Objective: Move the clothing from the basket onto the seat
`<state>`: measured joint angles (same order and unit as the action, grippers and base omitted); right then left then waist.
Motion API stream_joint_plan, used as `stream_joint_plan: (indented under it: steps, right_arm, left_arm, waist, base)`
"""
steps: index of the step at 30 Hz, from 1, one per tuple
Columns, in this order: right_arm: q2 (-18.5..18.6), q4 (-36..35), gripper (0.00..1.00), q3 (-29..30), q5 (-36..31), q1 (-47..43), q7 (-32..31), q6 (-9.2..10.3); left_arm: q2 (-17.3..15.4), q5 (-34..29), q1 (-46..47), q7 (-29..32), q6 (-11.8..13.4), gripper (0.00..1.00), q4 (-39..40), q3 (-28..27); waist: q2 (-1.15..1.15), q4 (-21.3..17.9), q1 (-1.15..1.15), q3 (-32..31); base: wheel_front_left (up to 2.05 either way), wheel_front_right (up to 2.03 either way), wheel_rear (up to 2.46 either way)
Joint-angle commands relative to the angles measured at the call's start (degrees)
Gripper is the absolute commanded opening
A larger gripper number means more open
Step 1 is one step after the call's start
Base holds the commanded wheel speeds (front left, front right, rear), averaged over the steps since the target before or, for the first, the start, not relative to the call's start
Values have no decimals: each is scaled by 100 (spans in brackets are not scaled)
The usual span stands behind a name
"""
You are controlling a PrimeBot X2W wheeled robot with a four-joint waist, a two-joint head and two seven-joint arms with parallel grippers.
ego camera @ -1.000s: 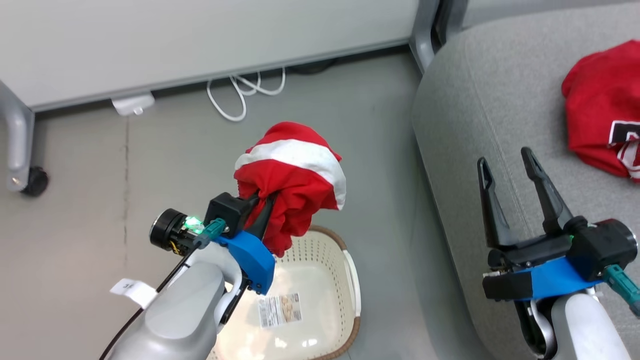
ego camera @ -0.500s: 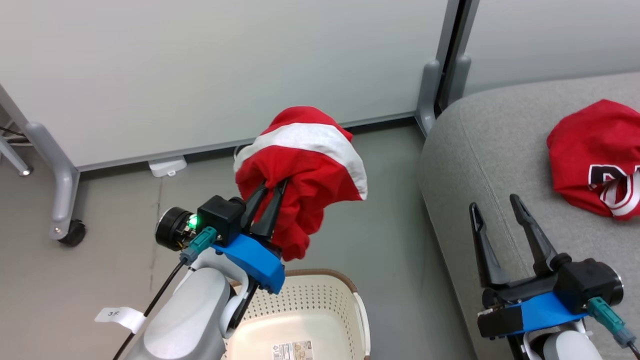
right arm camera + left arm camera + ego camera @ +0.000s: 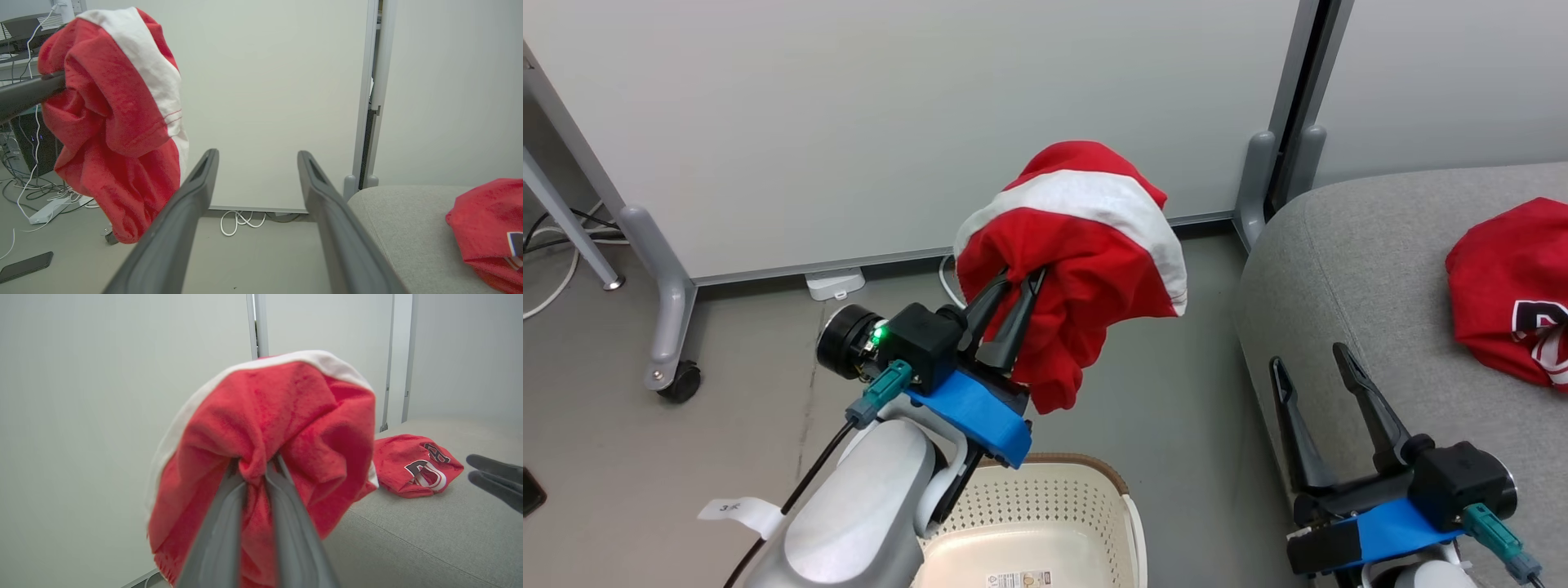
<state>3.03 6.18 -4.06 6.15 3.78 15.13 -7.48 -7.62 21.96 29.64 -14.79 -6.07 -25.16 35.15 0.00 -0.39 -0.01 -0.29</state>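
Note:
The red garment with a white stripe [image 3: 1081, 245] will stay crumpled and settle in a heap as I lower it, because limp, bunched folds [image 3: 1062, 348] hang down.
My left gripper [image 3: 1019, 278] is shut on a bunched red garment with a white stripe [image 3: 1086, 245], held high above the floor, up and left of the seat. The left wrist view has the fabric [image 3: 286, 428] pinched between my two fingers [image 3: 229, 522]. The cream basket [image 3: 1045, 506] sits low under that arm, only its far rim and a label inside showing. A second red garment [image 3: 1503, 302] lies on the grey seat [image 3: 1347, 278] at the right. My right gripper [image 3: 1307, 359] stands open over the seat's near edge with nothing in it [image 3: 257, 157].
White partition panels [image 3: 915, 122] on wheeled grey legs [image 3: 670, 327] stand behind. Cables [image 3: 241, 220] and a power strip [image 3: 833, 283] lie at their base. A dark phone [image 3: 24, 266] rests on the floor at the left.
The head camera has tilted up, so the basket slid toward the bottom edge. My left gripper has lifted the striped garment higher and rightward toward the seat. The right gripper stays open.

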Motion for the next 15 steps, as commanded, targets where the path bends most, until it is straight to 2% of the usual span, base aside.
stream_joint_plan:
  steps: [1,7,15]
  right_arm:
    - [-15,12,100,-15,28,-82,2,-3]
    - [-18,26,100,-250,106,-29,2,-3]
    - [-15,164,100,-1036,-2,210,2,-3]
  left_arm:
    - [3,-45,97,5,17,0,64,9]
    - [-13,-26,116,99,61,0,268,65]
    - [41,-33,151,200,103,0,402,174]
  waist:
    - [0,19,1,2]
    - [0,69,1,40]
    - [0,124,1,77]
  base:
    - [0,0,0]
    - [0,0,0]
    - [0,0,0]
